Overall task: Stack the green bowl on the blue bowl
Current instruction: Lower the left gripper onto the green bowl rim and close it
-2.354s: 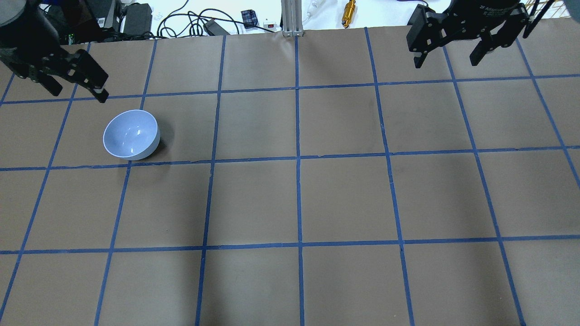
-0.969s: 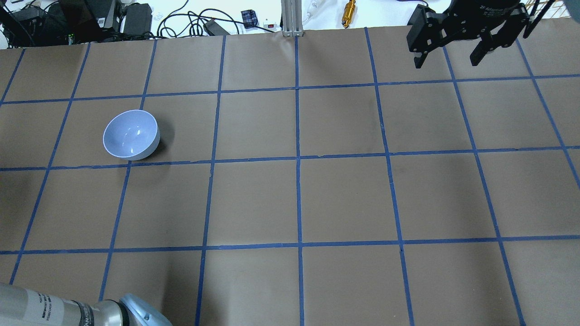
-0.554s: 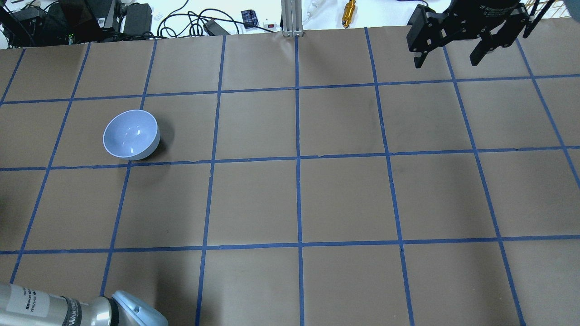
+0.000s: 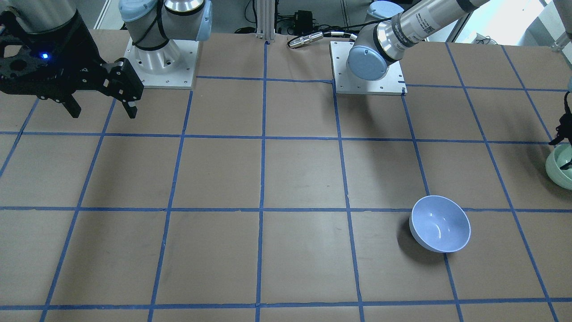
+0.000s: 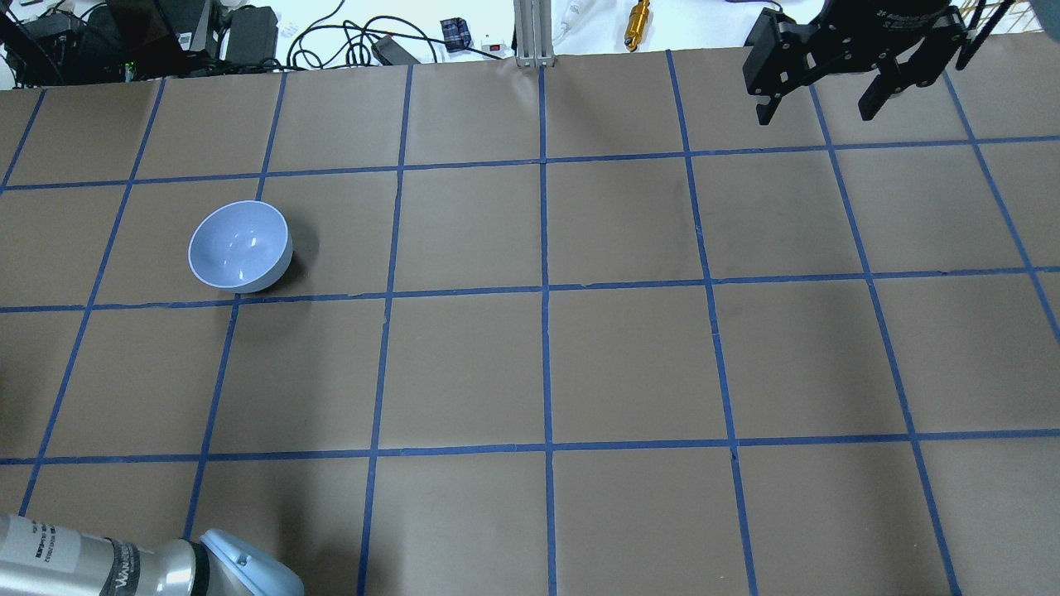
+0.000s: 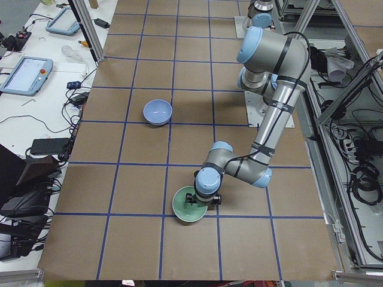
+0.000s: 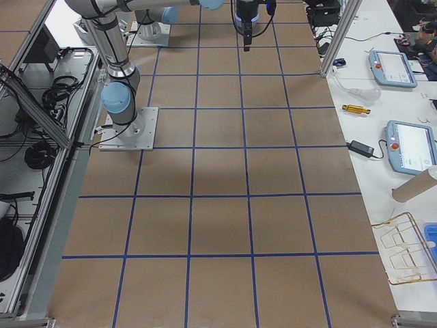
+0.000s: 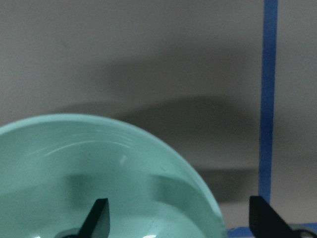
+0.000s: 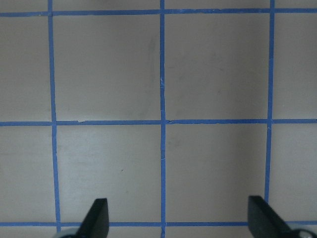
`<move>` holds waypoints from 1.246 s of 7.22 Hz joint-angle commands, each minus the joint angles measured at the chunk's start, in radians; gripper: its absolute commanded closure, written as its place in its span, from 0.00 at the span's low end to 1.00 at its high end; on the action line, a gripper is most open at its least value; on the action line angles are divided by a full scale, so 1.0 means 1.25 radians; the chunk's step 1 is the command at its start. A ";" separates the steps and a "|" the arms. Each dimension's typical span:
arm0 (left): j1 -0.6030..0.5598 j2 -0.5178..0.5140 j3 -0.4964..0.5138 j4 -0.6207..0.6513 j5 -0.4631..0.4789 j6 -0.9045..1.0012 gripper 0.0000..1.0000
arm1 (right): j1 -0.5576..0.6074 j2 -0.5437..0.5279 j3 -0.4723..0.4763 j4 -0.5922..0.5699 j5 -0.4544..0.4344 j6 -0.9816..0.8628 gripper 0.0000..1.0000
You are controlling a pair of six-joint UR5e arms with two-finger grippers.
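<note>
I expect the green bowl [image 4: 559, 167] to sit deep when I lower it, with its rim just above the blue bowl's rim, because the blue bowl's opening [image 4: 440, 223] is wide and empty.
The green bowl [image 6: 185, 207] sits upright near the table's end on my left; it also shows at the front-facing view's right edge [image 4: 561, 169] and fills the left wrist view's lower left [image 8: 74, 168]. My left gripper [image 8: 181, 225] is open and low over its rim, one finger [image 8: 97, 218] inside the bowl and the other outside. The blue bowl [image 5: 240, 246] stands upright and empty about two grid squares away [image 6: 157, 111] [image 4: 440, 229]. My right gripper [image 5: 816, 112] is open and empty, high over the far right of the table [image 4: 103, 109] [image 9: 179, 225].
The brown table has a blue tape grid. Cables and power bricks [image 5: 248, 33], an aluminium post [image 5: 530, 33] and a brass cylinder [image 5: 638, 21] lie beyond the far edge. The arm bases [image 4: 161, 67] [image 4: 368, 85] stand on the robot's side. The left arm's shoulder is at the overhead view's bottom left.
My left gripper has left the overhead view's upper left; the left arm's shoulder now shows at the bottom left, shifting slightly. The blue bowl and the right arm have not moved.
</note>
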 commanded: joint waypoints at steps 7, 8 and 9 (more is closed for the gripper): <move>0.000 0.014 0.008 0.027 0.002 0.004 1.00 | 0.000 -0.001 0.000 0.000 0.000 0.001 0.00; -0.008 0.041 0.011 0.015 -0.003 -0.008 1.00 | 0.000 0.000 0.000 0.000 0.000 0.001 0.00; -0.019 0.075 0.020 -0.027 -0.029 -0.072 1.00 | 0.000 -0.001 0.000 0.000 0.000 0.001 0.00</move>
